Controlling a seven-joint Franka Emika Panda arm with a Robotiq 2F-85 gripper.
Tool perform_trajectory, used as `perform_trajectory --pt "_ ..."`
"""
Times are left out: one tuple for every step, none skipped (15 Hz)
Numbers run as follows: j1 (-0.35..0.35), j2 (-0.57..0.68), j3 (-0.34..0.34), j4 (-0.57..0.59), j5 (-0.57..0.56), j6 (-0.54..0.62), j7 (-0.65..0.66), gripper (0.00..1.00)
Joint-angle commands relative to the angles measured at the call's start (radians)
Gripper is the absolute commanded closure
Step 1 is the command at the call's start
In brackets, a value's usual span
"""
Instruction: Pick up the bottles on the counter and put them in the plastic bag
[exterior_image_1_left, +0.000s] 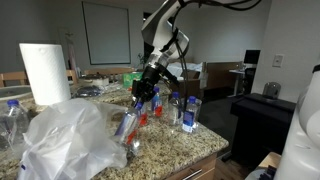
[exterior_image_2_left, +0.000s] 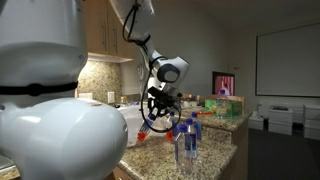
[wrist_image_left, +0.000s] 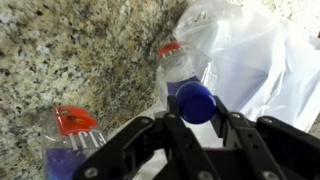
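Note:
My gripper is holding the bottle with the bottle's base (wrist_image_left: 176, 52) over the counter, outside the plastic bag's edge. So it should lift and tilt the bottle over the bag (wrist_image_left: 238, 42) before letting go of it.
My gripper (wrist_image_left: 196, 108) is shut on a clear bottle with a blue cap (wrist_image_left: 195, 99) and holds it above the granite counter (wrist_image_left: 80, 50). In both exterior views the gripper (exterior_image_1_left: 148, 88) (exterior_image_2_left: 160, 112) hangs over the counter's middle with the bottle tilted. The crinkled plastic bag (exterior_image_1_left: 62, 140) lies to one side and shows at the upper right in the wrist view (wrist_image_left: 255, 55). The held bottle (exterior_image_1_left: 128, 128) is beside the bag. Three blue-capped bottles (exterior_image_1_left: 188, 112) stand just beyond the gripper. Two bottles with red on their lower parts stand near it.
A tall white paper towel roll (exterior_image_1_left: 44, 72) stands behind the bag. More bottles (exterior_image_1_left: 12, 120) stand at the counter's far end. A large white blurred shape (exterior_image_2_left: 50, 110) fills the near side of an exterior view. The counter edge (exterior_image_1_left: 200, 158) is close by.

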Motion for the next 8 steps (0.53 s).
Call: perform_trajectory --pt "-0.028 0.030 0.026 0.024 0.087 0.064 -0.037 0.91" --pt "-0.032 0.032 0.027 0.034 0.100 0.072 -0.037 0.91" --pt "-0.038 0.030 0.025 0.043 0.100 0.086 -0.033 0.91" --pt "-0.043 0.026 0.025 0.050 0.097 0.102 -0.030 0.91" --pt "-0.049 0.023 0.023 0.059 0.094 0.116 -0.029 0.91" --pt "-0.053 0.021 0.024 0.063 0.096 0.134 -0.030 0.91" --pt "-0.055 0.026 0.026 0.068 0.100 0.153 -0.029 0.91" --pt "-0.056 0.032 0.029 0.070 0.112 0.161 -0.034 0.91"
